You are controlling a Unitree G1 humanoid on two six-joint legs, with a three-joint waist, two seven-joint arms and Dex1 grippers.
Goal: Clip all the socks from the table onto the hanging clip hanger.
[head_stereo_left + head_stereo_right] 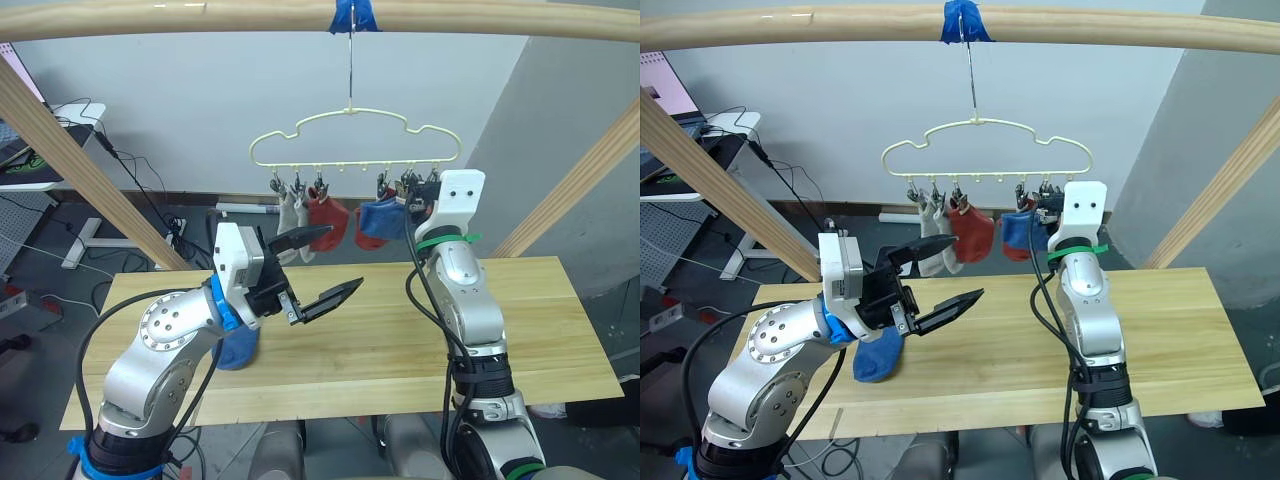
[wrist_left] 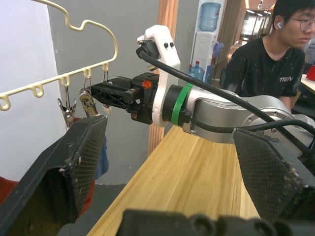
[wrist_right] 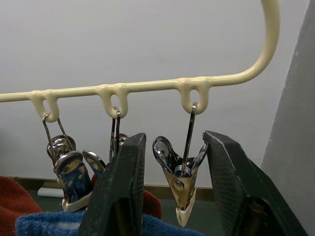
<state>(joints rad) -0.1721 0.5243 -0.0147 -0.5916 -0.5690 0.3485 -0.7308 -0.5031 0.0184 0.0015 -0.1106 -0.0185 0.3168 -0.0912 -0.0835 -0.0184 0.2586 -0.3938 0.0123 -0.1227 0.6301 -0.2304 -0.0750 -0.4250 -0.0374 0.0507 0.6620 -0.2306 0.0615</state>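
The clip hanger (image 1: 355,163) is hanging only by its thin hook (image 1: 351,72), so the whole hanger will swing along when I squeeze the empty metal clip and move it.
The pale-yellow clip hanger (image 1: 355,130) hangs by its hook from the top beam, above the far edge of the table (image 1: 540,330). Clipped to it are two grey socks (image 1: 292,215), two rust-red socks (image 1: 328,222) and a blue sock (image 1: 378,222). My right gripper (image 3: 174,136) is raised to the hanger's right end, open, its fingers on either side of an empty metal clip (image 3: 181,187) whose tip is closed. Another blue sock (image 1: 878,355) lies on the table under my left arm. My left gripper (image 1: 345,257) hovers open and empty above the table's left half.
A round wooden beam (image 1: 250,18) runs overhead with blue tape (image 1: 352,14) where the hook hangs. Slanted beams (image 1: 70,160) stand at both table ends. A seated person (image 2: 268,54) in a black T-shirt shows past the right arm in the left wrist view.
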